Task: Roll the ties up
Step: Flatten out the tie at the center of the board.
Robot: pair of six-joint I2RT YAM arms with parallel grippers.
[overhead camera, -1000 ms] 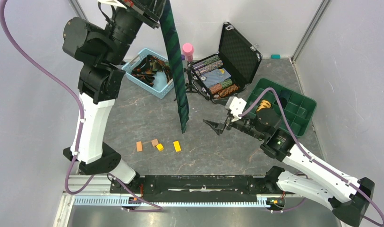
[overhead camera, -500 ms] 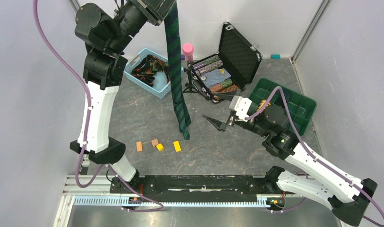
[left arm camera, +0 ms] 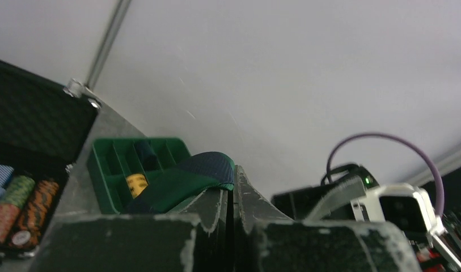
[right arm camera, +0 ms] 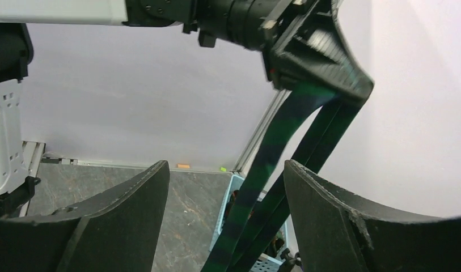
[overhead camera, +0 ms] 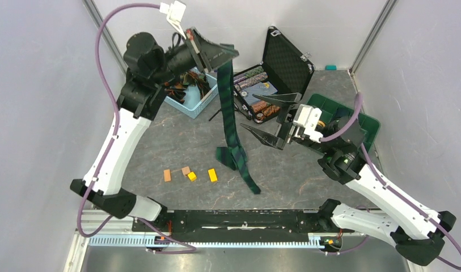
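My left gripper has the tie's folded top high over my empty right gripper, so next I bring the tie down to my right gripper's open fingers before I roll it.
My left gripper is shut on the dark green-and-navy plaid tie, held high at the back. The tie hangs down, its lower part bunches on the floor and its pointed end lies toward the front. In the left wrist view the tie folds over the closed fingertips. My right gripper is open and empty, just right of the hanging tie. In the right wrist view the tie hangs between my open fingers, farther off. More ties lie in the blue basket.
An open black case of poker chips stands at the back. A green compartment tray sits at the right. Small orange and yellow blocks lie on the floor at front left. A pink-capped bottle is hidden behind the tie.
My left gripper has dropped lower and swung right with the tie, so its lower end now bunches on the floor. My right gripper has risen and begun to close beside it.
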